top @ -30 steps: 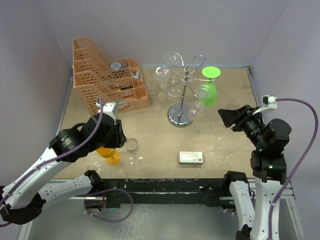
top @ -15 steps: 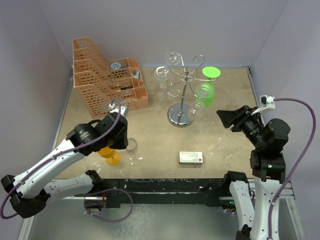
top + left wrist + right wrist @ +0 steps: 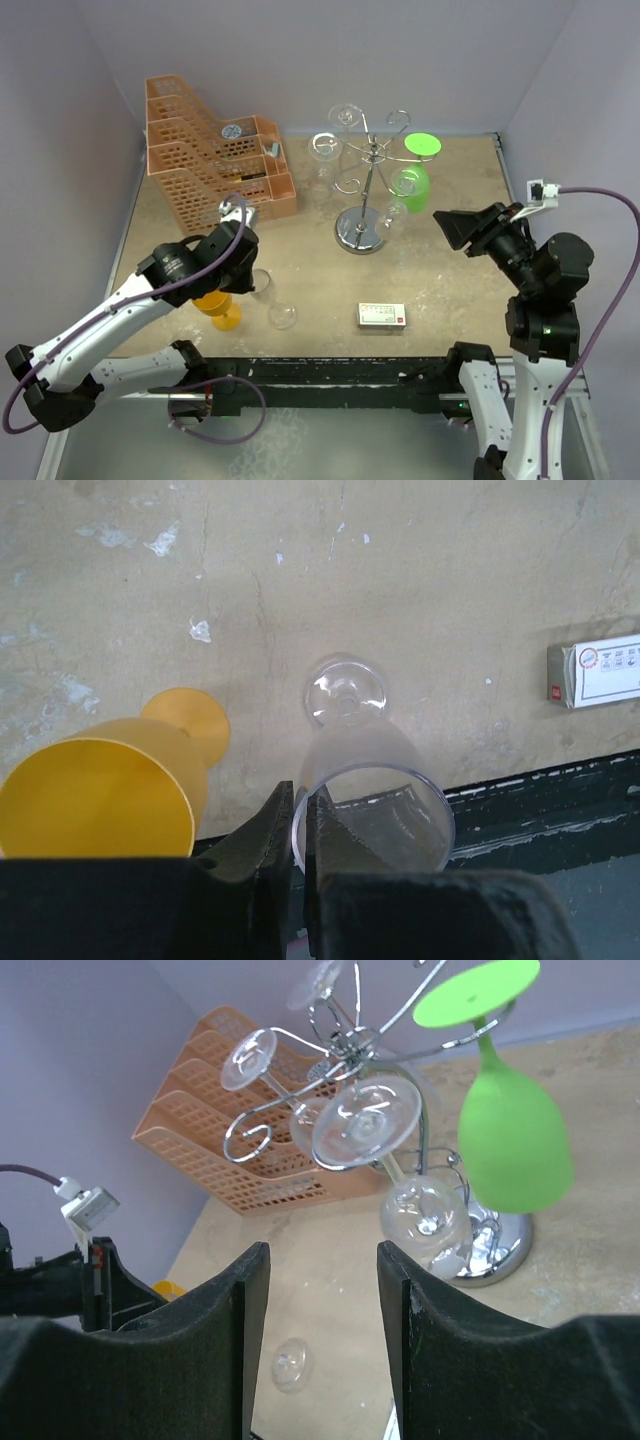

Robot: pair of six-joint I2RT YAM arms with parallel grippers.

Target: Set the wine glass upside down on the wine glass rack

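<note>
My left gripper has the clear wine glass by its rim [image 3: 320, 781], and the wine glass's stem is free. My right gripper should keep moving closer until it closes on that stem [image 3: 272, 302].
A clear wine glass [image 3: 372, 780] stands mouth up near the table's front edge, its foot [image 3: 345, 692] low over the table. My left gripper [image 3: 298, 825] is shut on its rim, one finger inside the bowl and one outside; from above, that gripper [image 3: 252, 284] is over the rim's left edge. The chrome wine glass rack [image 3: 362, 190] stands at the back centre and carries a green glass [image 3: 420, 182] and several clear ones upside down. My right gripper [image 3: 456, 232] hangs open to the right of the rack [image 3: 352, 1045], holding nothing.
A yellow glass [image 3: 110, 800] stands upright just left of the held glass. An orange lattice basket [image 3: 215, 150] fills the back left. A small white box [image 3: 382, 316] lies near the front edge, right of the glasses.
My left gripper has moved down and shut on the clear glass's rim. The glass's foot has shifted slightly right. The right arm barely moved.
</note>
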